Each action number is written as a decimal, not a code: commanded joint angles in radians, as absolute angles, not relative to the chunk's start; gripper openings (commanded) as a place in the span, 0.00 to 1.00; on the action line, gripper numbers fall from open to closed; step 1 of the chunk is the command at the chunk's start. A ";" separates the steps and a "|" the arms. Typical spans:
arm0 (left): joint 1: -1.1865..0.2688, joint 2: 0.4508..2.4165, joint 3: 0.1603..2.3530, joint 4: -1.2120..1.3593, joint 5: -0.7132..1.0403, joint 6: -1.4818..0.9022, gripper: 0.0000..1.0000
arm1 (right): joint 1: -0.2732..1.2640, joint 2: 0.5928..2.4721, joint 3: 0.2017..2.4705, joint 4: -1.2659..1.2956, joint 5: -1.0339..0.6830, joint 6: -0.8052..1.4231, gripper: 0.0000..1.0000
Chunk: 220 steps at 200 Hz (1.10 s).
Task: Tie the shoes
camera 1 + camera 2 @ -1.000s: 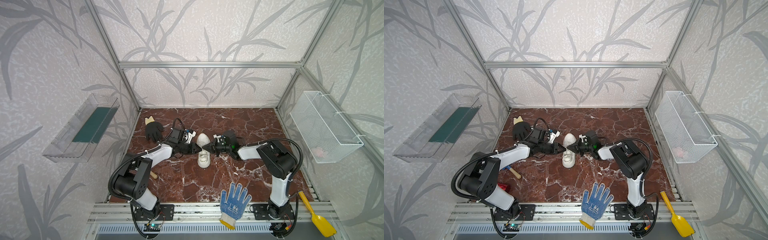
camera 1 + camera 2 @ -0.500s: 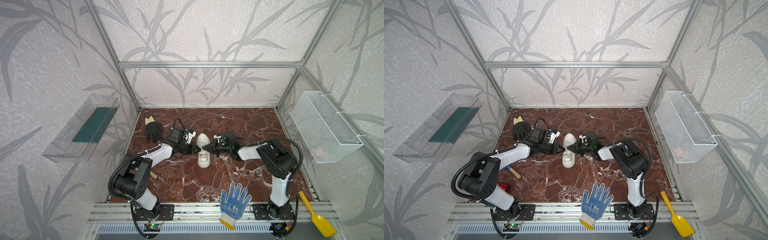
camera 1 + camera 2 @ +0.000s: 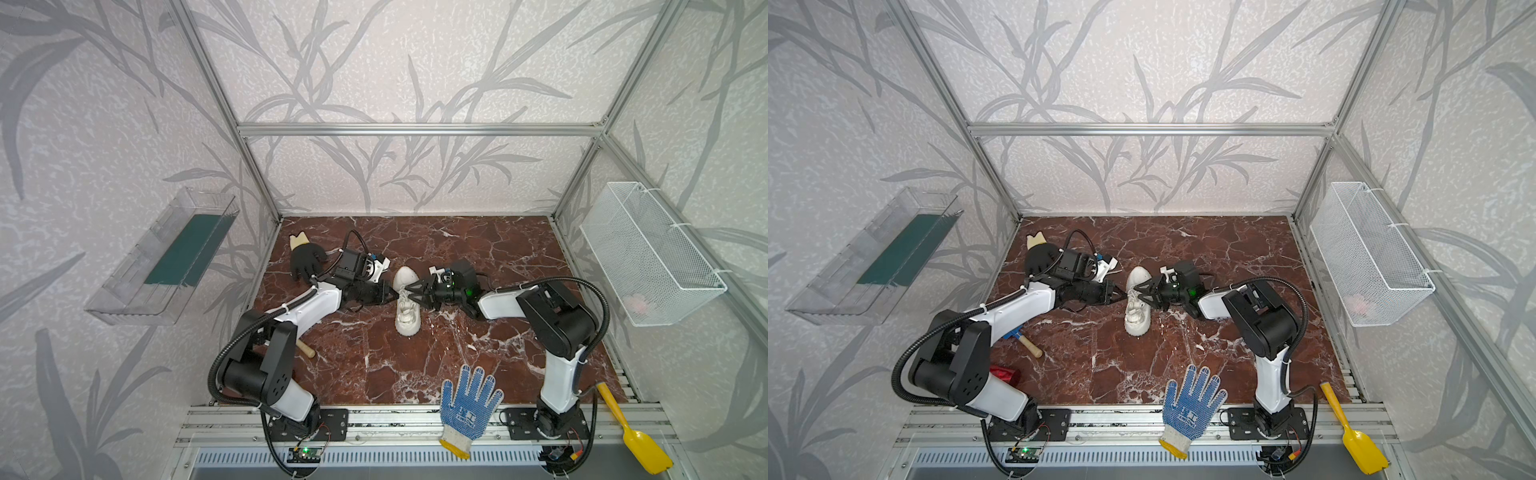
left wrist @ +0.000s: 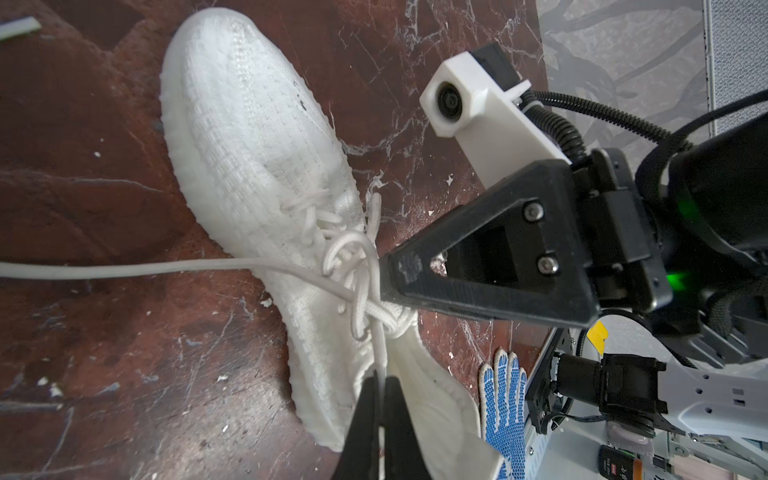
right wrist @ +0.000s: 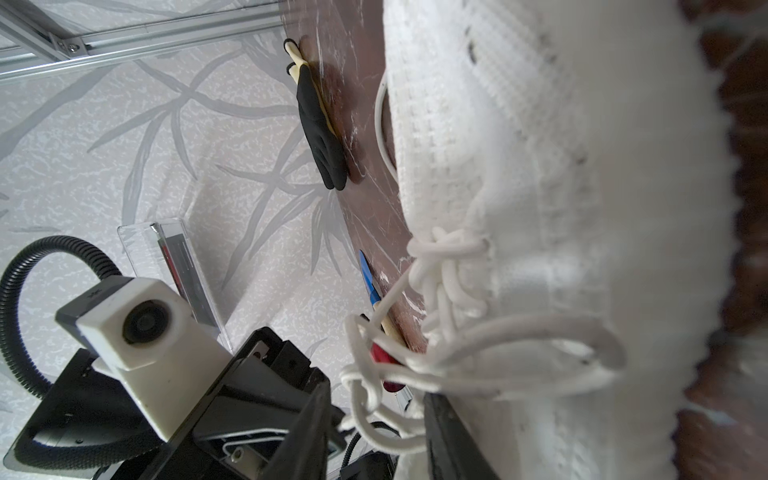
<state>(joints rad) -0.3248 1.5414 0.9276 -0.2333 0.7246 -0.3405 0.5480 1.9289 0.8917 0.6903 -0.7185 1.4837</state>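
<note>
The piece of lace is held in my left gripper, and my right gripper is open around the lace loops. I should keep pulling until the piece goes past the shoe's toe.
The off-white shoe lies mid-table in both top views, toe toward the back wall. Its white laces are bunched in loose loops over the tongue, and one strand runs off toward the frame edge. My left gripper is shut on a lace strand that rises from the knot; it comes in at the shoe's left side. My right gripper stands open at the shoe's right side. Lace loops hang loose between its fingers. The two grippers nearly meet over the laces.
A blue dotted glove lies at the front edge and a black glove at the back left. A wooden-handled tool lies near the left arm's base. At the front right lies a yellow scoop. A wire basket hangs on the right wall and a clear tray on the left.
My left gripper's jaws have closed on the lace strand. My right gripper's jaws have parted from shut. My left arm has shifted slightly left; the shoe has not visibly shifted.
</note>
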 commanded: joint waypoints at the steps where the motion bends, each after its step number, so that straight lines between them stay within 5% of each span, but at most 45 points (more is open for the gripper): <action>1: -0.312 1.489 0.968 -0.296 0.712 -0.311 0.00 | 0.529 1.858 0.877 0.633 -0.724 1.442 0.41; 57: -0.269 1.452 1.059 -0.313 0.710 -0.346 0.00 | 0.475 1.719 0.934 0.310 -0.709 1.185 0.48; 104: -0.251 1.472 1.195 -0.301 0.723 -0.394 0.00 | 0.527 1.637 1.127 -0.141 -0.537 0.592 0.49; 148: -0.248 1.495 1.271 -0.250 0.752 -0.459 0.00 | 0.608 1.645 1.184 -0.082 -0.476 0.265 0.51; 220: -0.247 1.458 1.275 -0.293 0.759 -0.420 0.00 | 0.624 1.816 1.362 -0.068 -0.431 0.171 0.50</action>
<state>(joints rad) -0.2531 1.4899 1.2598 -0.2756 0.7528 -0.4370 0.6235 1.7638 1.2942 -0.0563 -0.4576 0.2451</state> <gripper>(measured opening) 0.047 0.509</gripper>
